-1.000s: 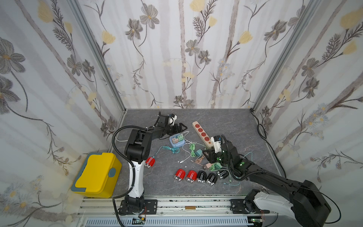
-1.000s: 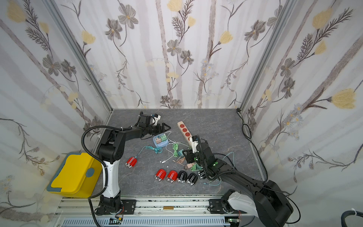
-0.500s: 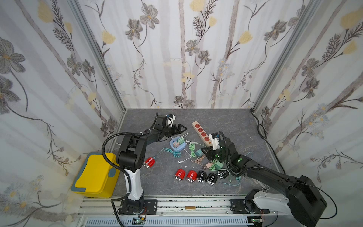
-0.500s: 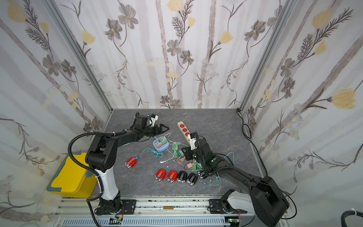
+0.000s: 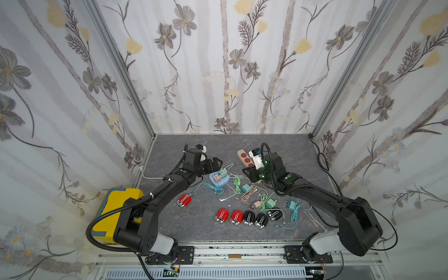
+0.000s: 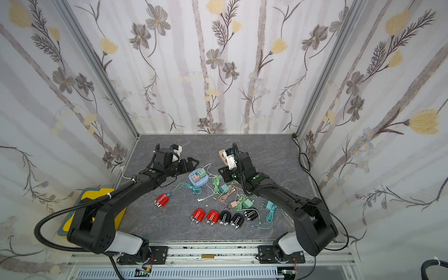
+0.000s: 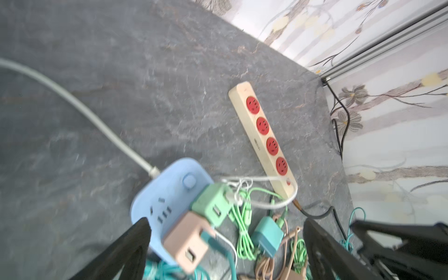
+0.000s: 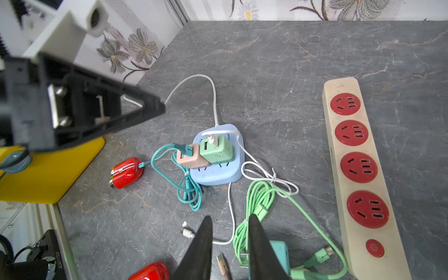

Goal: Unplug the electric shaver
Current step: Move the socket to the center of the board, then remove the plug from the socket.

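Next, I bring my left gripper in from the hub's far side and take the green adapter (image 5: 223, 173) first, because the green adapter sits tight (image 5: 220, 176) against the pink adapter.
A red electric shaver (image 5: 184, 200) (image 8: 126, 172) lies on the grey tabletop. Its teal cable (image 8: 164, 150) runs to a pink adapter (image 7: 186, 242) (image 8: 189, 157) plugged into the blue power hub (image 5: 219, 179) (image 8: 218, 174), beside a green adapter (image 8: 218, 150). My left gripper (image 5: 215, 163) (image 7: 225, 242) hovers open well above the hub, with nothing between its spread fingers. My right gripper (image 5: 247, 173) (image 8: 229, 242) hangs to the right of the hub over loose cables. Its fingers stand a little apart with nothing between them.
A beige power strip with red sockets (image 5: 244, 157) (image 8: 356, 169) lies behind the right gripper. Loose green, pink and teal chargers and cables (image 5: 252, 194) clutter the middle. Red and black shavers (image 5: 247, 217) line the front. A yellow box (image 5: 116, 206) sits off the table's left edge.
The left gripper has come forward and down over the blue hub. The right gripper has moved left and back towards the hub, its fingers narrowing slightly.
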